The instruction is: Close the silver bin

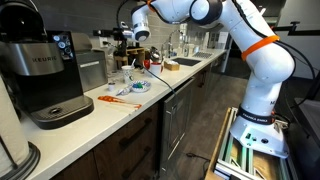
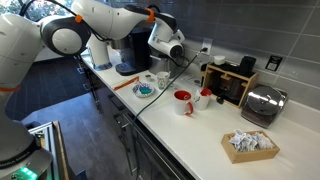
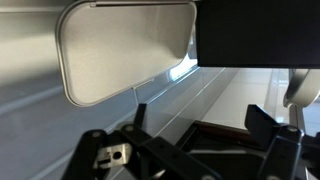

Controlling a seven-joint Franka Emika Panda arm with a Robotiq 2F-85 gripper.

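The robot's gripper faces the inner side of the raised lid [image 3: 125, 45], so it should move back and go around to the wall [image 3: 168, 102] behind the lid before it pushes the lid shut.
The silver bin [image 1: 91, 72] stands on the counter beside the black Keurig coffee machine [image 1: 45, 75]. In the wrist view its rounded brushed-steel lid [image 3: 125, 45] stands raised against the wall, above a dark opening [image 3: 205, 140] that lies between my fingers. My gripper [image 3: 200, 118] is open and empty, its two black fingers wide apart. In both exterior views the gripper [image 1: 96, 34] [image 2: 174, 50] hovers above the counter, close to the back wall and right by the bin. In the exterior view with the steel-lidded canister, the bin shows beneath my arm.
A blue plate [image 2: 145, 90] and an orange tool [image 1: 120, 98] lie on the white counter. A red mug [image 2: 183, 101], a white cup [image 2: 205, 97], a light wooden stand [image 2: 232, 82], a glass canister with a steel lid [image 2: 262, 103] and a box of packets [image 2: 250, 144] stand farther along. A sink [image 1: 186, 63] lies beyond.
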